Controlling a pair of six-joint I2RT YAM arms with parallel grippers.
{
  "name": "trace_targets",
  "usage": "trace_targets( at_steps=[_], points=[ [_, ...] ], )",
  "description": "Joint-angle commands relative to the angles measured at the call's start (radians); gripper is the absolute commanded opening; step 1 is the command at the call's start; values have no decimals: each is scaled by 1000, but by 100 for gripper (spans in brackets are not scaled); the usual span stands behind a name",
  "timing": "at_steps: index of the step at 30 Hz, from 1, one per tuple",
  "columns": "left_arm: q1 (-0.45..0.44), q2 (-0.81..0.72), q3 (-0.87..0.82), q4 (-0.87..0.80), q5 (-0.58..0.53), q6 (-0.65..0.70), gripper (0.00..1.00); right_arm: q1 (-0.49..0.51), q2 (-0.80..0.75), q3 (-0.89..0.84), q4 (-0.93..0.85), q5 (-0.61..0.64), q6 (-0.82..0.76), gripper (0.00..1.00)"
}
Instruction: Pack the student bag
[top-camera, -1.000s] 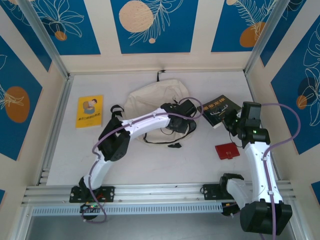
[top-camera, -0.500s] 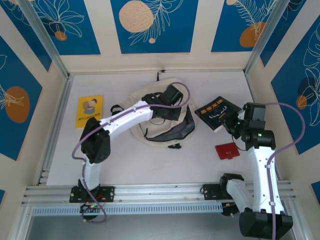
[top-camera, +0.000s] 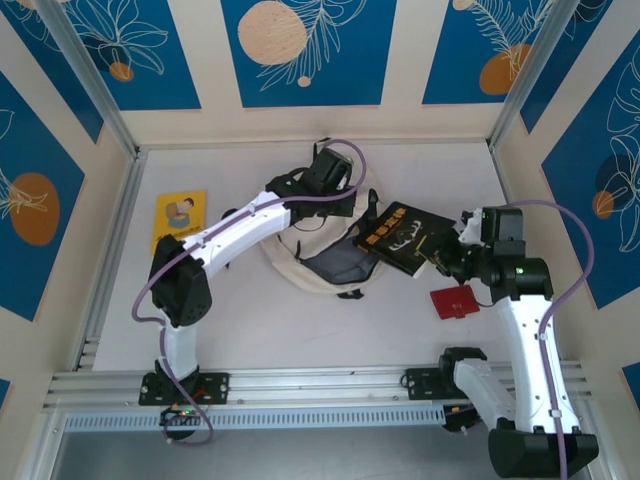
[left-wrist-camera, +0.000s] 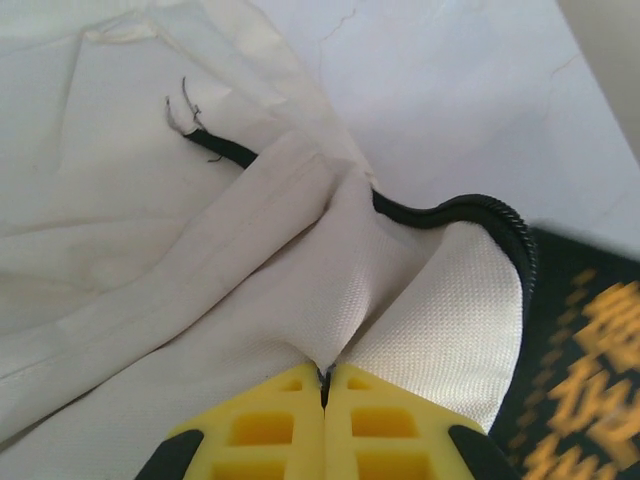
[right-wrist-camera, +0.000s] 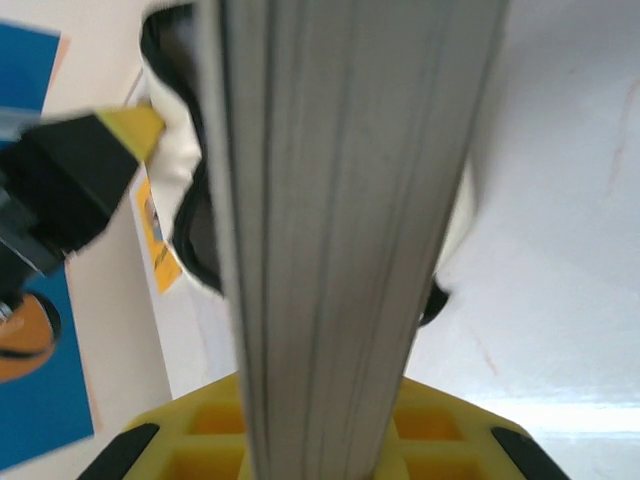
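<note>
My right gripper should keep sliding the dark book in until it rests inside, because the dark book's far end (top-camera: 379, 226) points into the bag's wide, held-up opening (top-camera: 346, 258).
The student bag (top-camera: 288, 262), cream cloth with black zips, lies mid-table with its dark mouth (top-camera: 340, 266) gaping toward the right. My left gripper (top-camera: 345, 207) is shut on a fold of the bag's cream cloth (left-wrist-camera: 300, 300) beside the black zip (left-wrist-camera: 450, 212), holding that edge up. My right gripper (top-camera: 441, 251) is shut on a dark book (top-camera: 404, 238), which tilts with its far end at the bag's mouth. In the right wrist view the book's page edges (right-wrist-camera: 340, 200) stand between my yellow fingers (right-wrist-camera: 450, 425), with the bag's zip rim (right-wrist-camera: 190, 235) just beyond.
A yellow book (top-camera: 180, 222) lies flat at the far left of the table. A small red item (top-camera: 455, 300) lies on the table under my right arm. Patterned walls close in the back and both sides.
My left gripper has drawn the bag's edge toward the back wall, spreading the mouth open. My right gripper has carried the dark book leftward to that mouth.
</note>
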Motion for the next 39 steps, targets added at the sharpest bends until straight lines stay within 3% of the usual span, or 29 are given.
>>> trace_targets(
  at_steps=[1,7,20,31,39],
  points=[
    [9,-11,77,37,52,28,0,86,-5,-52,156,-107,52,12],
    [14,-4,132,-31,67,44,0,207,55,-115,352,-2,159,12],
    [19,-12,156,-72,67,23,0,241,167,-292,838,68,369,12],
    [26,0,226,-127,87,-28,0,344,303,-346,1145,217,409,11],
    [27,27,274,-151,133,-68,0,470,494,-321,1305,353,404,12]
  ],
)
